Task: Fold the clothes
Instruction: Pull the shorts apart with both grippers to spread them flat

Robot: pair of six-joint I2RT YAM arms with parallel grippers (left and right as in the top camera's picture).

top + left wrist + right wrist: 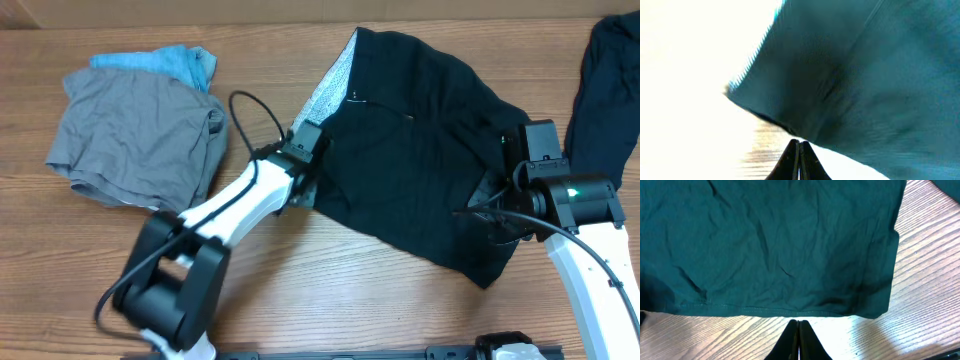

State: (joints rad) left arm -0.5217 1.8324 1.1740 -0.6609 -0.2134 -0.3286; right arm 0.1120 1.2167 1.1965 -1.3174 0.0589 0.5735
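Note:
I need to flatten the black garment before folding, because it slants with creases beside my left gripper. My left gripper should pull its pale-lined corner toward the grey garment to do that.
A large black garment lies spread across the middle of the table, with pale lining showing along its upper left edge. My left gripper sits at that garment's left edge. In the left wrist view its fingertips are pressed together right at the edge of the dark cloth. My right gripper is high above the garment's right part. It is shut and empty, a little short of the stitched hem.
A crumpled grey garment lies at the far left on top of a light-blue one. Another black garment drapes at the far right edge. Bare wooden table runs along the front.

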